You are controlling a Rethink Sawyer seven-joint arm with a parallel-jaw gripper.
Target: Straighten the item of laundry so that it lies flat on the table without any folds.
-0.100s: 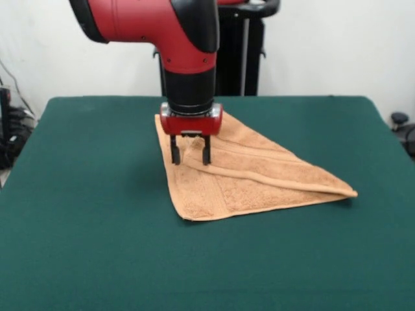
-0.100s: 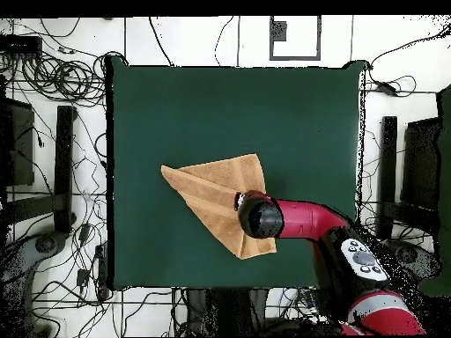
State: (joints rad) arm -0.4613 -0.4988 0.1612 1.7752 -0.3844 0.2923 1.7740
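Observation:
When I carry the folded upper layer [image 1: 259, 159], the towel should unfold into a full square: a loose hem [image 1: 266, 178] crosses it to the long point.
The tan-orange towel [image 1: 246, 178] lies on the green table [image 1: 78, 214], folded over on itself into a rough triangle, with a long point reaching right. My gripper [image 1: 190, 157] stands straight down on the towel's upper left part. Its fingers are apart and open, with the tips on the cloth and a small ridge of cloth rising between them. In the overhead view the towel [image 2: 211, 189] sits near the table's [image 2: 176, 97] middle. There the red arm [image 2: 304, 220] covers the towel's right side and hides part of the gripper.
Green table top surrounds the towel on all sides. Cables and black stands [image 2: 63, 167] lie on the floor beyond the table's edges. A black frame [image 1: 249, 52] rises behind the far edge.

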